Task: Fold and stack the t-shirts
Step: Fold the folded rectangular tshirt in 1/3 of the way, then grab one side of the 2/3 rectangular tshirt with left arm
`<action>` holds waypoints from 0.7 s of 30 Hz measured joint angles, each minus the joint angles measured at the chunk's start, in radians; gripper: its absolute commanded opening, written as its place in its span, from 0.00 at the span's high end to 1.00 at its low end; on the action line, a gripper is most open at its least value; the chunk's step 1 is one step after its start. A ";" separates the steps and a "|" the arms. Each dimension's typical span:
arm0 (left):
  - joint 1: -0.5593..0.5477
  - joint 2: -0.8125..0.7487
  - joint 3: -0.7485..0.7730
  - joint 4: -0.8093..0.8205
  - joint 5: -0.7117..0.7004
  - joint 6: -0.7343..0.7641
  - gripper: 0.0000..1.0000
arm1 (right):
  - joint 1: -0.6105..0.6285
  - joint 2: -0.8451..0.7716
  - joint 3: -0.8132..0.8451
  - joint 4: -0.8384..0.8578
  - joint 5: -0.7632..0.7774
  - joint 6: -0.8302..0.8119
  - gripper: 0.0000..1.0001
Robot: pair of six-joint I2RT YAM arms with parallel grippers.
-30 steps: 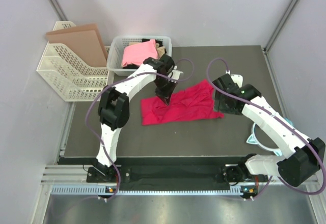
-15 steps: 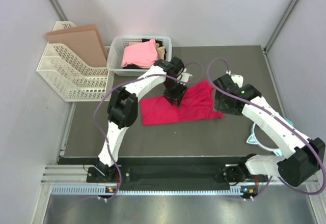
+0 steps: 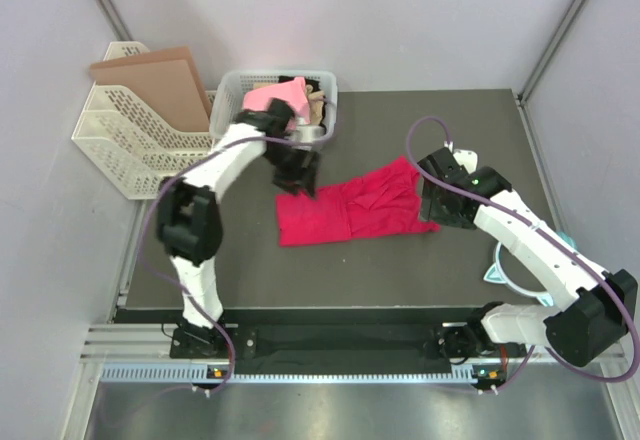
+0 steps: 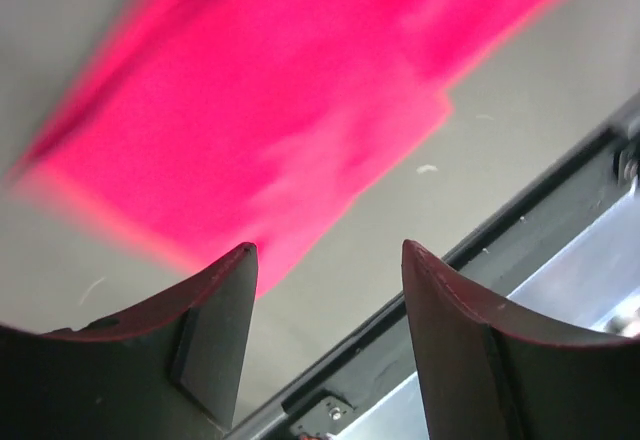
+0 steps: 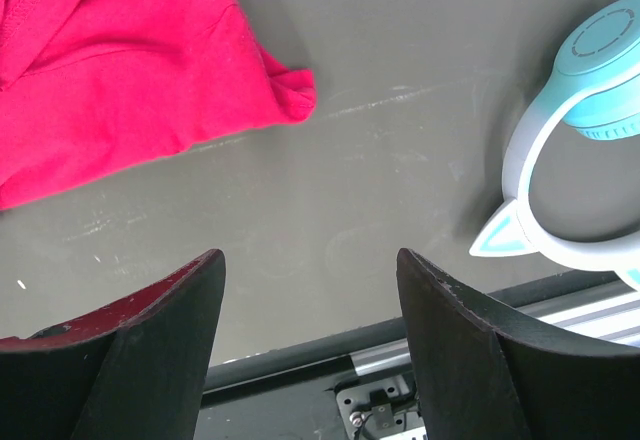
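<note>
A crosswise crease [image 3: 349,218] splits the crimson-magenta t-shirt. Its smooth flat end [image 3: 300,224] will therefore fold over onto the rumpled end when I lift and carry it.
The crimson-magenta t-shirt [image 3: 350,210] lies spread and rumpled on the dark table; it shows blurred in the left wrist view [image 4: 280,90] and sharp in the right wrist view [image 5: 110,70]. My left gripper [image 3: 298,186] hangs over the shirt's upper left corner, open, with nothing between its fingers [image 4: 328,255]. My right gripper [image 3: 432,210] hovers by the shirt's right end, open and empty [image 5: 310,260], above bare table. A light pink t-shirt [image 3: 275,95] lies in the white mesh basket [image 3: 228,88], with bits of tan and black cloth beside it.
A white file organizer [image 3: 130,150] with a brown folder stands at the left edge. Light blue headphones [image 3: 508,270] lie near the right arm and show in its wrist view [image 5: 590,130]. The table's front rail [image 5: 300,360] shows at the bottom of both wrist views.
My left gripper has opened and let go of the crimson shirt, then swung left to the shirt's upper left corner. The right arm has not moved.
</note>
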State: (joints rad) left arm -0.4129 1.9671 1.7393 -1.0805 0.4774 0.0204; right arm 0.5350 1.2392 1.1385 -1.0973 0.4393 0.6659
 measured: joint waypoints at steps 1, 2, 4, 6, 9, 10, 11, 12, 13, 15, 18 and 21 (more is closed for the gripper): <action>0.053 -0.037 -0.044 0.003 0.005 0.002 0.37 | 0.000 0.000 0.000 0.000 0.000 0.000 0.30; 0.129 -0.084 -0.106 0.020 0.003 0.009 0.37 | 0.000 0.000 0.000 0.001 0.000 0.000 0.30; 0.225 -0.136 -0.205 0.043 -0.005 0.019 0.38 | 0.000 0.000 0.000 0.001 0.000 0.000 0.30; 0.264 -0.157 -0.297 0.048 -0.006 0.027 0.39 | 0.000 0.000 0.000 0.001 0.000 0.000 0.30; 0.240 -0.155 -0.396 0.068 0.007 0.034 0.39 | 0.001 0.000 0.000 0.001 0.000 0.000 0.30; 0.233 -0.155 -0.411 0.070 0.011 0.034 0.40 | 0.002 -0.001 0.000 0.001 0.000 0.000 0.30; 0.225 -0.153 -0.423 0.075 0.020 0.035 0.41 | 0.002 -0.002 0.000 0.001 0.000 0.000 0.30; 0.219 -0.145 -0.426 0.081 0.032 0.035 0.41 | 0.002 -0.005 -0.002 0.001 0.000 0.000 0.30; 0.217 -0.135 -0.426 0.093 0.044 0.035 0.42 | 0.002 -0.008 -0.005 0.001 0.000 0.000 0.30; 0.220 -0.107 -0.426 0.115 0.067 0.035 0.42 | 0.002 -0.016 -0.008 -0.005 0.000 0.001 0.30; 0.230 -0.055 -0.426 0.141 0.088 0.037 0.43 | 0.005 -0.021 -0.008 -0.004 0.000 0.002 0.30; 0.239 -0.017 -0.426 0.157 0.091 0.043 0.43 | 0.008 -0.024 -0.008 -0.004 -0.001 0.003 0.30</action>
State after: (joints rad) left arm -0.1741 1.9499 1.3128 -0.9234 0.5686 0.0631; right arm 0.5426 1.2152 1.1305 -1.1015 0.4385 0.6693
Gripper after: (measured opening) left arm 0.575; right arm 0.697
